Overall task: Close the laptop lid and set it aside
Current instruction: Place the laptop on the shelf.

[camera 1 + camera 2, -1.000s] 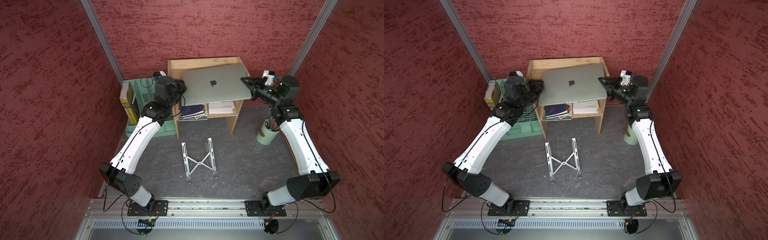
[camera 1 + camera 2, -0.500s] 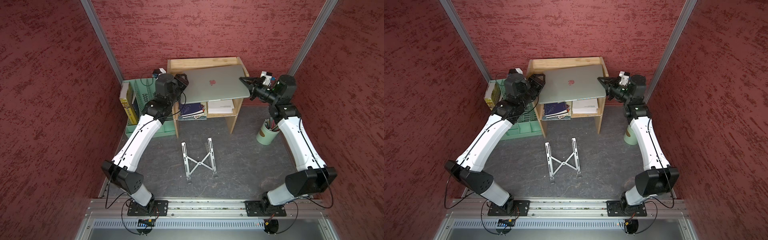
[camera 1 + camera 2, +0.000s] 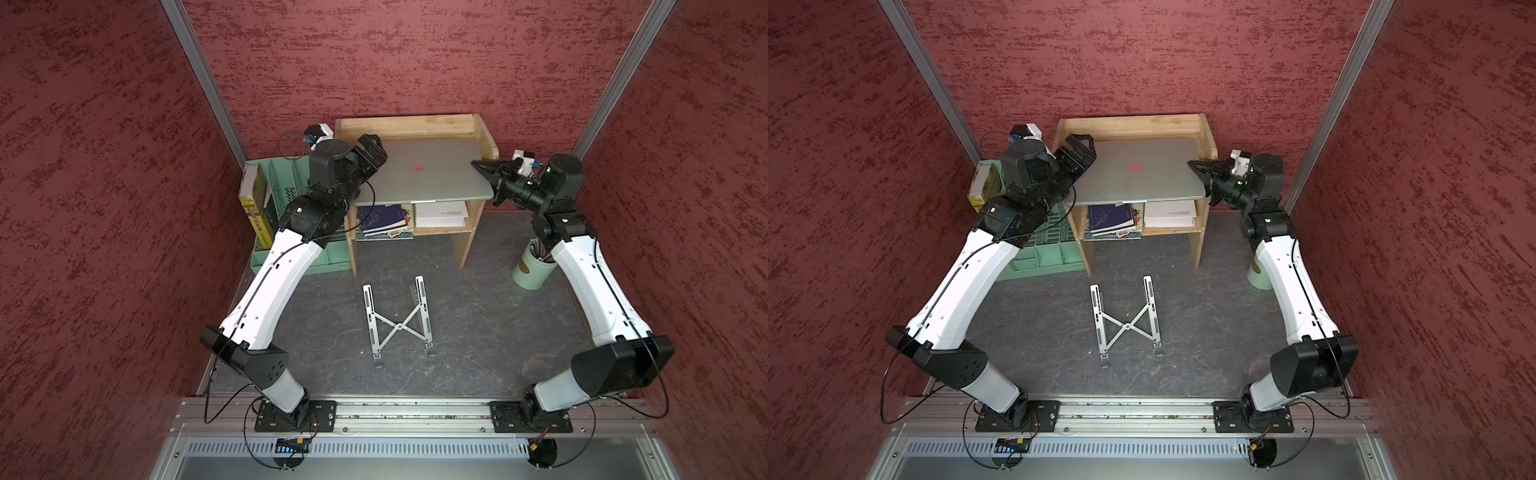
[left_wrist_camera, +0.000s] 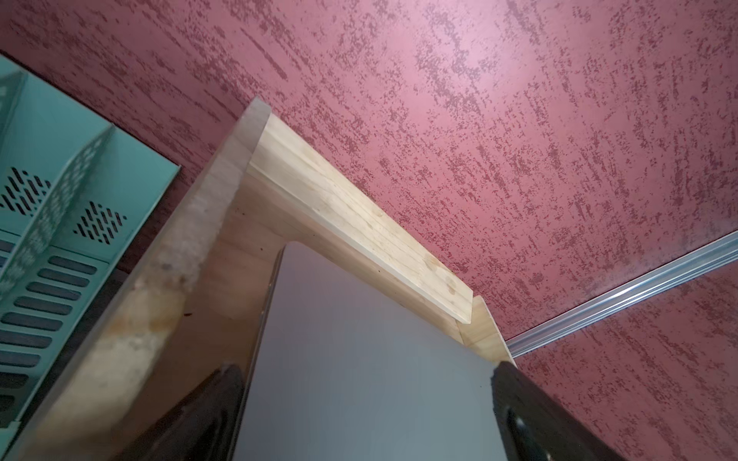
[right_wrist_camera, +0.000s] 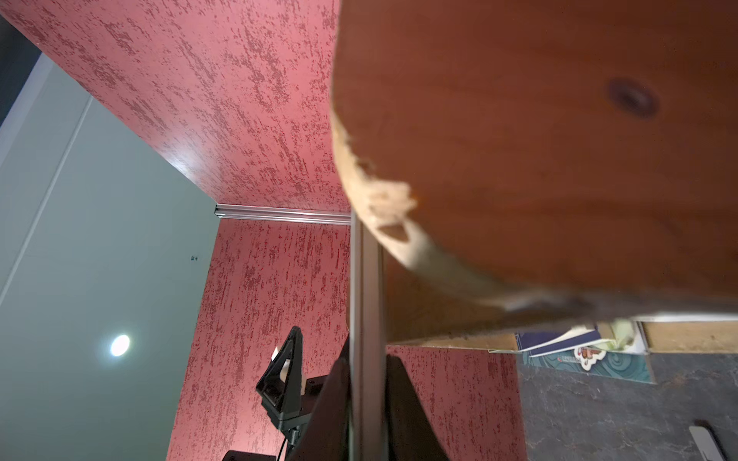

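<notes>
The laptop's edge at my right gripper (image 3: pixel 490 191) overlaps the side panel of the shelf, so next the right gripper shifts the laptop inward before the left gripper pushes its front edge (image 3: pixel 424 201) back.
The laptop (image 3: pixel 424 178) (image 3: pixel 1142 176) lies flat on top of the wooden shelf (image 3: pixel 405 124) (image 3: pixel 1129 121). The laptop lid (image 3: pixel 440 162) is down, its logo facing up. My left gripper (image 3: pixel 374 146) (image 3: pixel 1081 145) is open at the laptop's left rear corner. In the left wrist view the grey lid (image 4: pixel 359 339) fills the wide gap of the left gripper (image 4: pixel 365 373). My right gripper (image 3: pixel 478 164) (image 3: pixel 1195 164) is shut on the laptop's right edge. The right wrist view has that thin edge (image 5: pixel 365 279) pinched in the right gripper (image 5: pixel 366 363).
A silver X-shaped stand (image 3: pixel 399 324) lies on the dark floor mat in front of the shelf. Books (image 3: pixel 382 218) and papers (image 3: pixel 440 214) fill the lower shelf. A green organiser (image 3: pixel 286 187) stands left of it, a cup of pens (image 3: pixel 534 270) right.
My left gripper has opened and let go of the laptop's left edge. The laptop has come down from a raised tilt to lie flat on the shelf top.
</notes>
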Motion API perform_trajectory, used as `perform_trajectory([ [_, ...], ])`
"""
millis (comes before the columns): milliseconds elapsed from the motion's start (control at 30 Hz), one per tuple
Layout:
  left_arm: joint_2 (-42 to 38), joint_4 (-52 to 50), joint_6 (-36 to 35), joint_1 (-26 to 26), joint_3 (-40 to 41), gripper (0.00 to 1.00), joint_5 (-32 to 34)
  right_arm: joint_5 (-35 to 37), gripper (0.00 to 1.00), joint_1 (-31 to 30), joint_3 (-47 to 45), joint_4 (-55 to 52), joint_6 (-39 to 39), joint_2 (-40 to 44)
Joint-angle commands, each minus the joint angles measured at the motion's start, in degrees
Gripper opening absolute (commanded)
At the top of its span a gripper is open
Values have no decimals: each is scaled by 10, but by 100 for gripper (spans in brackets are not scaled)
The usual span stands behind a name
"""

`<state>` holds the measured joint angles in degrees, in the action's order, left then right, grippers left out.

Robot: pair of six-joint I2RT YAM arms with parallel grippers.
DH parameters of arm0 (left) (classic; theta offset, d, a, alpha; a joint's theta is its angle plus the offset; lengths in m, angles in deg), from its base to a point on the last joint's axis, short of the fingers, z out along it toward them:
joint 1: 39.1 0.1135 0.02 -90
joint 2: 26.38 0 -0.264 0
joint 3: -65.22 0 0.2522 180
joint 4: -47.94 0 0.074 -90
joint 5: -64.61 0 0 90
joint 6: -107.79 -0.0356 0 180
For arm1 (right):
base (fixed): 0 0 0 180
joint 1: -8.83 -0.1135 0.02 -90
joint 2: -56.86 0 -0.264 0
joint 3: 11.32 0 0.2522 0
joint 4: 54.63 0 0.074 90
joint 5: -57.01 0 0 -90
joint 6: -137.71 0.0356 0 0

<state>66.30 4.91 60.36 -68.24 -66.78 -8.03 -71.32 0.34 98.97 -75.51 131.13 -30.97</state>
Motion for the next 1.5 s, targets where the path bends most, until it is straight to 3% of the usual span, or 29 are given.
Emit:
perform_trajectory([
  [0, -3, 39, -31, -93, -64, 100, -157, -36, 0, -62, -7, 27, 0, 2],
  [267, 27, -39, -63, -92, -113, 100, -145, -14, 0, -62, -14, 54, 17, -7],
  [667, 90, 7, -47, -68, -141, 100, -188, 47, 0, -62, -43, 104, 52, 9],
  [800, 115, 2, -55, -64, -185, 100, -187, 62, 0, -60, -51, 109, 56, 18],
  [1467, 147, 29, -90, -11, -224, 100, -206, 56, 0, -27, -44, 103, 47, 23],
])
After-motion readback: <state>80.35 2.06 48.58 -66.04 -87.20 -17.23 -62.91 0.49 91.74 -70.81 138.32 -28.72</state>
